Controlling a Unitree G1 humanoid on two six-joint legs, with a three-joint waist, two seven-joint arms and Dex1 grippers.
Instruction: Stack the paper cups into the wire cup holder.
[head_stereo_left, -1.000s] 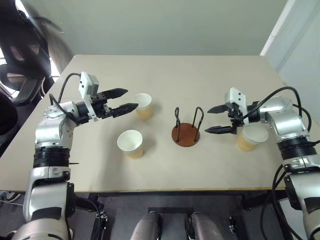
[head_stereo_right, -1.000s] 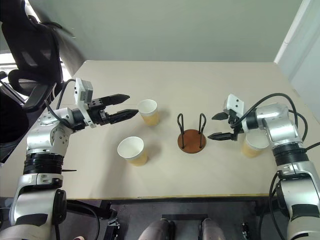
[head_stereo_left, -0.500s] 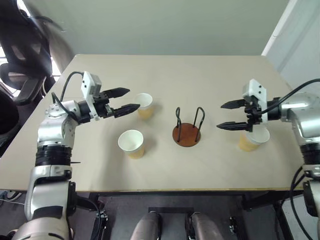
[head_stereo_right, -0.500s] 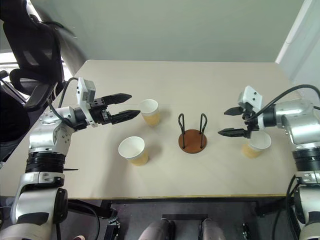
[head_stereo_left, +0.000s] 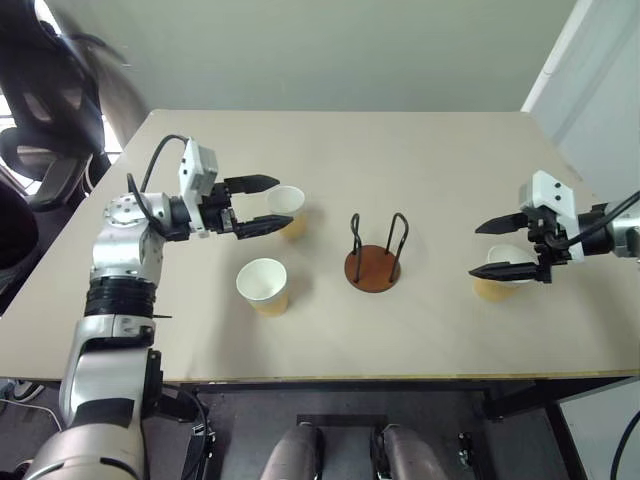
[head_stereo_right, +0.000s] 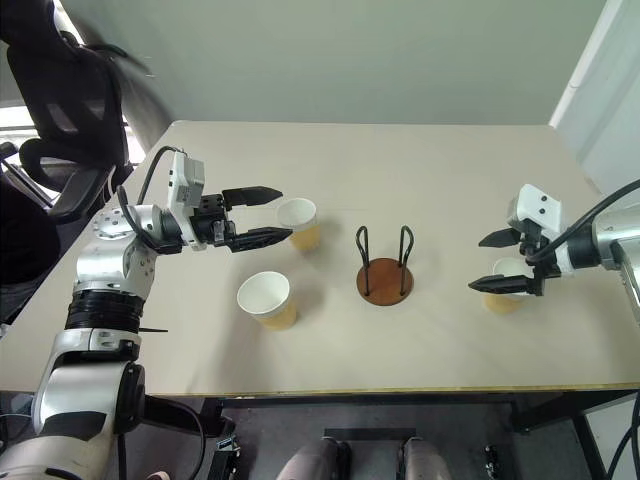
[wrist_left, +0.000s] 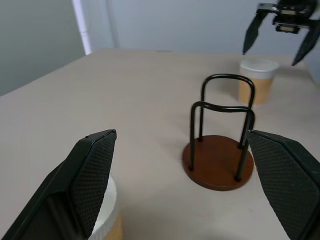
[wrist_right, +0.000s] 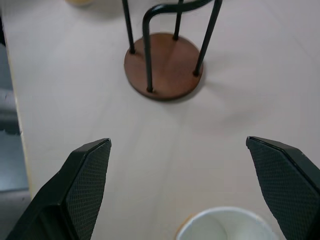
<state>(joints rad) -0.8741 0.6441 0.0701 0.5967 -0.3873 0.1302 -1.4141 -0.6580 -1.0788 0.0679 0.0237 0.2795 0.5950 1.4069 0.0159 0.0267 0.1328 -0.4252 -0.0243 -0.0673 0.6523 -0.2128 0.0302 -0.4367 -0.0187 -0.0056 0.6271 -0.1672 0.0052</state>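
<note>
The paper cup (head_stereo_right: 503, 303) is upright under the open fingers of my right gripper. I should keep going down until one finger is in the cup's opening (head_stereo_left: 511, 254), then close on the cup's rim.
Three tan paper cups stand upright on the table. One (head_stereo_left: 288, 212) is left of the wire cup holder (head_stereo_left: 373, 264), another (head_stereo_left: 263, 286) is nearer the front edge, and the last (head_stereo_left: 496, 285) is at the right. The holder, black wire loops on a brown disc, is empty. My left gripper (head_stereo_left: 284, 202) is open and level, its fingertips either side of the far left cup's rim, above the table. My right gripper (head_stereo_left: 476, 250) is open and hangs over the right cup, tilted down toward the holder. That cup's rim (wrist_right: 225, 226) lies low between its fingers.
The beige table (head_stereo_left: 420, 150) has free surface behind and in front of the holder. Black office chairs (head_stereo_left: 40, 110) stand off the table's left side. The right cup sits well in from the table's right edge.
My right gripper has drawn back to the right, away from the holder, and now hangs over the right cup. My left gripper has edged right toward the far left cup and turned.
</note>
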